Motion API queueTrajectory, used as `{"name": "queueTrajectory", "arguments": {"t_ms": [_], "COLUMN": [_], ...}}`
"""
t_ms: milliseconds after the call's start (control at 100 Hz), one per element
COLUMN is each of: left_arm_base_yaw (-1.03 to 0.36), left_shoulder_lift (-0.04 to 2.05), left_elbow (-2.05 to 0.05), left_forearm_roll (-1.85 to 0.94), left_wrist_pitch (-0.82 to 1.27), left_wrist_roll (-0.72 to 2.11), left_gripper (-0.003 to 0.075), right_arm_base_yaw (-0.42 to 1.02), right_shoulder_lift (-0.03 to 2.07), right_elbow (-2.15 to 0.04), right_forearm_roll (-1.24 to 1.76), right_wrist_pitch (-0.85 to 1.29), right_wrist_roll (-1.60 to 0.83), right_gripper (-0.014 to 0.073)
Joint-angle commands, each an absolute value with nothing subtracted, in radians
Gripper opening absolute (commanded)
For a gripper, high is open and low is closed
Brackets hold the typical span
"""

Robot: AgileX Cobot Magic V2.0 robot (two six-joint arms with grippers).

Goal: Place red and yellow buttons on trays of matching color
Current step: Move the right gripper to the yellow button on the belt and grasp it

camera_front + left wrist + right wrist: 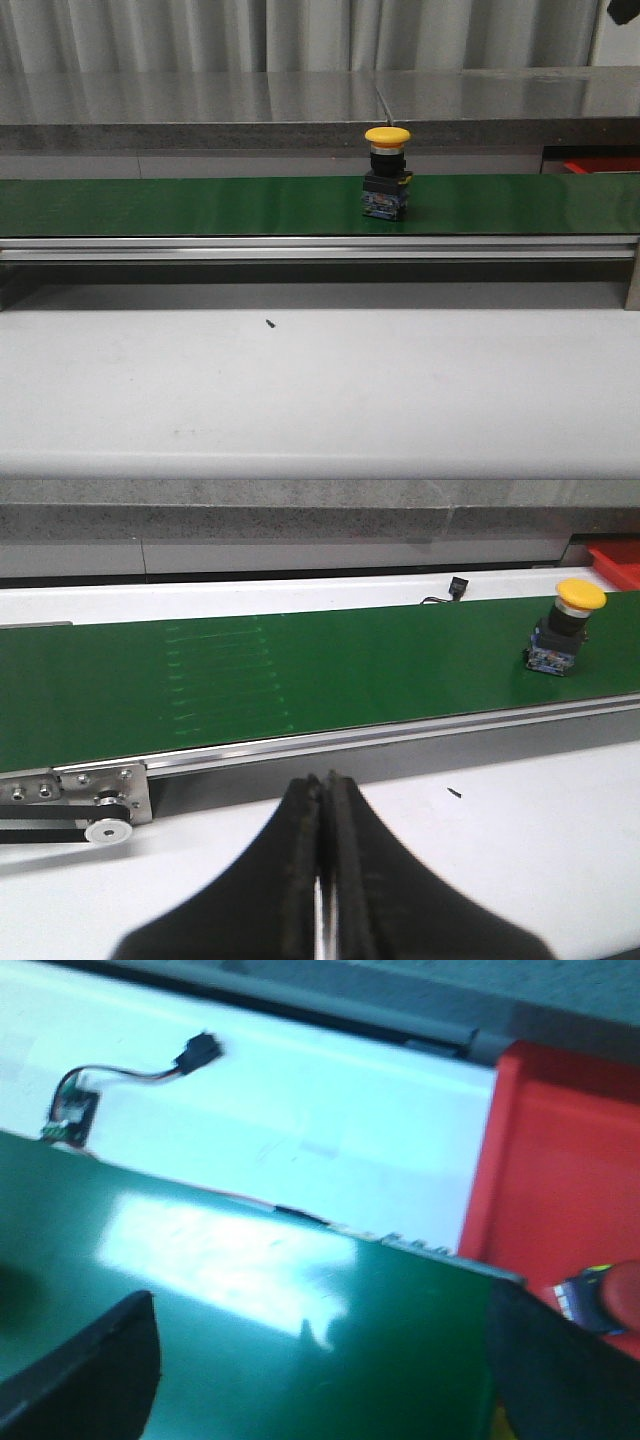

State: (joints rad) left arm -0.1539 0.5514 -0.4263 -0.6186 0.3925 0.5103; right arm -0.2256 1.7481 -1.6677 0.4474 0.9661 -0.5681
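A narrow grey collar (pixel 387 151) connects the yellow button to its black and blue base (pixel 386 195), so I expect the base to follow when I lift the button.
A yellow button (pixel 387 172) on a black and blue base stands upright on the green conveyor belt (pixel 180 205), right of its middle. It also shows in the left wrist view as the yellow button (pixel 567 630), far from my left gripper (pixel 322 785). That gripper is shut and empty over the white table. My right gripper (pixel 320 1350) hangs open over the belt (pixel 250 1330) with nothing between its fingers. Beside it is the red tray (pixel 560 1160). In the tray a red button (pixel 608 1298) seems to lie, partly hidden by one finger (pixel 560 1370). The yellow tray is out of view but for a sliver beside the right finger in the right wrist view.
The belt has an aluminium rail (pixel 300 247) along its front, with a roller bracket (pixel 100 800) at its left end. A small circuit board (pixel 70 1115) with a cable and plug (pixel 200 1052) lies behind the belt. A corner of the red tray (pixel 600 165) shows at the right.
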Motion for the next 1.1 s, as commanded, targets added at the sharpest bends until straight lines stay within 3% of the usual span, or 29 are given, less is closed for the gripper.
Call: {"name": "queueTrajectory", "arguments": {"t_ms": [0, 370, 710, 1090], "left_arm_base_yaw": [-0.162, -0.162, -0.162, -0.162], "left_shoulder_lift": [0.552, 0.552, 0.552, 0.552], "left_elbow": [-0.452, -0.452, -0.452, -0.452], "left_forearm_roll": [-0.645, -0.645, -0.645, -0.645], "left_wrist_pitch": [0.329, 0.329, 0.329, 0.329], "left_wrist_roll": [0.507, 0.507, 0.507, 0.507], "left_gripper": [-0.0019, -0.0019, -0.0019, -0.0019], "right_arm_base_yaw": [-0.181, -0.016, 0.121, 0.134], "right_shoulder_lift": [1.655, 1.616, 1.677, 1.795], "right_elbow": [-1.598, -1.363, -1.368, -1.486], "right_forearm_roll": [0.474, 0.473, 0.473, 0.474], "right_wrist_pitch": [0.926, 0.862, 0.807, 0.796], "right_wrist_roll": [-0.602, -0.777, -0.816, -0.812], "right_gripper": [0.0646, 0.0645, 0.0645, 0.0613]}}
